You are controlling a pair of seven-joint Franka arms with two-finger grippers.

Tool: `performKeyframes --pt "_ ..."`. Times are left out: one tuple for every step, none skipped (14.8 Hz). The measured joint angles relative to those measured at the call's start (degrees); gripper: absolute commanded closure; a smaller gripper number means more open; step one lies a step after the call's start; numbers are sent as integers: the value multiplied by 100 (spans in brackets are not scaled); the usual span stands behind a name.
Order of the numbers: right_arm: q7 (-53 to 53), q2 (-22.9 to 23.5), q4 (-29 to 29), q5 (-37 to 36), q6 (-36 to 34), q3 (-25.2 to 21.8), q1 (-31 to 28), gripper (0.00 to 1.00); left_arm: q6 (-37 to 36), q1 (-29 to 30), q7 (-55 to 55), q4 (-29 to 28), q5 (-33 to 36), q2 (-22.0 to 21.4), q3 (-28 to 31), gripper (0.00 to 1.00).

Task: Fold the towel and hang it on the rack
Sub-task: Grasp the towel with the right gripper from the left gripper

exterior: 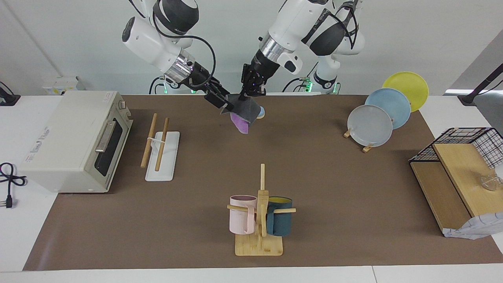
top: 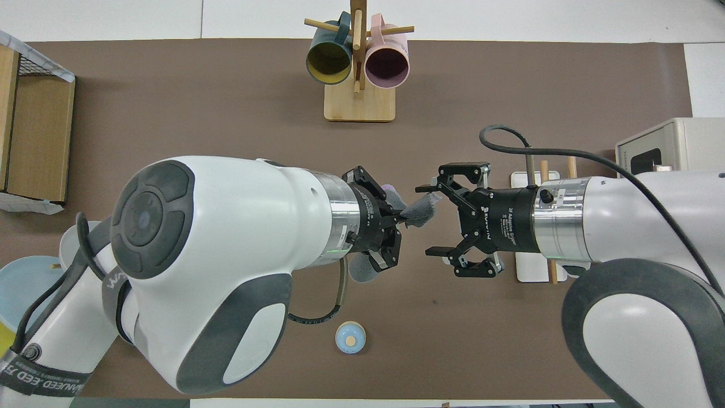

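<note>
The towel is in my left gripper, away from the rack (exterior: 161,155) by the oven. My right gripper should grab the towel's side corner before my left gripper opens.
The towel (exterior: 244,112) hangs in the air, dark grey side out with purple showing at its lower edge. My left gripper (exterior: 247,94) is shut on its top and holds it over the table's middle, near the robots' edge. In the overhead view a grey bunch of towel (top: 422,208) sticks out of the left gripper (top: 399,218). My right gripper (exterior: 224,103) is open beside the towel, one finger at its side corner; its fingers are wide apart in the overhead view (top: 433,221). The rack (exterior: 162,151) stands beside the oven, bare; my right arm mostly hides it from overhead (top: 529,271).
A toaster oven (exterior: 74,141) stands at the right arm's end. A mug tree (exterior: 259,212) with two mugs is at the table's middle, farther from the robots. A plate stand with three plates (exterior: 371,125) and a wire basket shelf (exterior: 459,173) are toward the left arm's end. A small blue round thing (top: 350,337) lies below the towel.
</note>
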Motion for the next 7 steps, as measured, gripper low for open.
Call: performKeyframes --pt "-87 0 -2 0 1 0 0 100 1 0 -1 0 0 0 0 100" --pt "-188 0 -3 0 2 0 0 100 1 0 -1 0 1 0 0 100" --pt "-286 -1 -5 0 2 0 0 100 1 0 -2 0 1 0 0 100" --pt "-347 -2 -8 0 2 0 0 100 1 0 -2 0 2 0 0 100" --pt "-395 -3 -15 0 2 0 0 100 1 -1 -5 -1 2 0 0 100" --pt "-410 -4 -23 0 2 0 0 100 1 -1 -13 -2 2 0 0 100" --pt "-415 -7 -31 0 2 0 0 100 1 -1 -19 -7 3 -1 0 100"
